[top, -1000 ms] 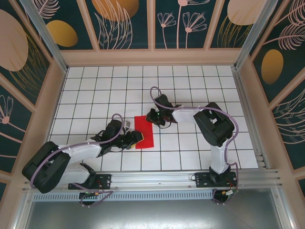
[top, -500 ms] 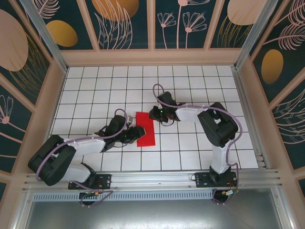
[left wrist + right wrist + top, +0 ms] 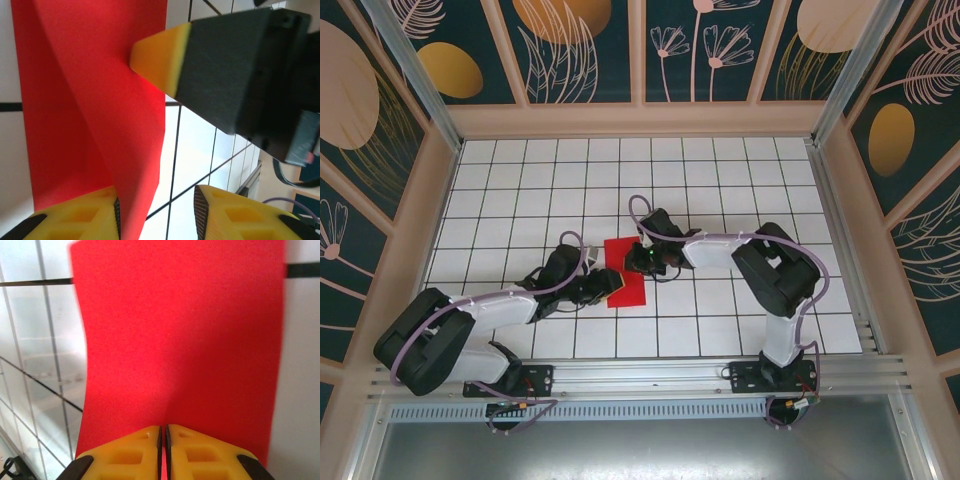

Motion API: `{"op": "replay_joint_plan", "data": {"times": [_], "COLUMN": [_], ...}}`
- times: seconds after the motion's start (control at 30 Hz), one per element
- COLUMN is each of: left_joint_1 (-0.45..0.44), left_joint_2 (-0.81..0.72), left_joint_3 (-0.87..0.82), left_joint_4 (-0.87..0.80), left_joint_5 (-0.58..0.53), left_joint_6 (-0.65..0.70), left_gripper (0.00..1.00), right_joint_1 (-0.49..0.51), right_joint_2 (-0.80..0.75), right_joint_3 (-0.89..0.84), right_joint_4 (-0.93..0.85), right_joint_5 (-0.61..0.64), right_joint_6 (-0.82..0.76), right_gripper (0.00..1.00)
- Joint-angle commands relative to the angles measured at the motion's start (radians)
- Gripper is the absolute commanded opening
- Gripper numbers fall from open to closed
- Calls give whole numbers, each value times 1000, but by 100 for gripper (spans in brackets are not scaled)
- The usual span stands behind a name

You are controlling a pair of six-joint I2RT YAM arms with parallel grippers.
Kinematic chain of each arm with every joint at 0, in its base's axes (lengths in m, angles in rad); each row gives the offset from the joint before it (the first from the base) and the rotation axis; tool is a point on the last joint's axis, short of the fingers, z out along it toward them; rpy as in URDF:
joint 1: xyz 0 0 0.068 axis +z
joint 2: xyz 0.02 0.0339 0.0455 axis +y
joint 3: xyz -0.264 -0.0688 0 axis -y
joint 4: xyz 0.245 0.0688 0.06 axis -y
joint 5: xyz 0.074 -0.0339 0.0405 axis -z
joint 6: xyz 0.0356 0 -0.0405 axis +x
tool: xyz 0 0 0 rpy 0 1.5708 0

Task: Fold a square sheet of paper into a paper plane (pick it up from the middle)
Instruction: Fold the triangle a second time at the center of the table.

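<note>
The paper's flap is raised at the robot's left gripper, so the right gripper should pull back from mid-paper toward the paper's edge and press down the fold's end there.
The square sheet of paper is bright red and lies folded into a narrow rectangle on the white grid table. My left gripper is at its near-left edge. In the left wrist view the paper has a raised flap, whose edge hangs between the open jaws of that gripper, against the left finger. My right gripper is shut, its tips set down on the paper's right side. In the left wrist view its yellow fingertip touches the paper. The right wrist view has the paper ahead of the closed right gripper.
The white tiled table is ringed by wooden walls with patterned panels. An aluminium rail runs along the near edge by the arm bases. Both arms reach in low toward the middle.
My left gripper slid right to the paper's near-left edge and narrowed its jaws. My right gripper moved left and down onto the paper and closed a little further.
</note>
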Motion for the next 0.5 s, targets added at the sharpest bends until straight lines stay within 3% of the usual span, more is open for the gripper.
{"op": "replay_joint_plan", "data": {"times": [0.0,0.27,0.47], "left_joint_1": [-2,-3,-2], "left_joint_2": [-12,21,64], "left_joint_3": [-19,5,5], "left_joint_4": [51,25,-50], "left_joint_5": [67,90,29], "left_joint_6": [-5,13,2], "left_gripper": [41,37,30], "right_joint_1": [3,11,13], "right_joint_2": [29,60,-46], "right_joint_3": [5,19,-37], "right_joint_4": [-46,-80,63], "right_joint_5": [24,50,-14], "right_joint_6": [24,31,9], "right_gripper": [12,11,11]}}
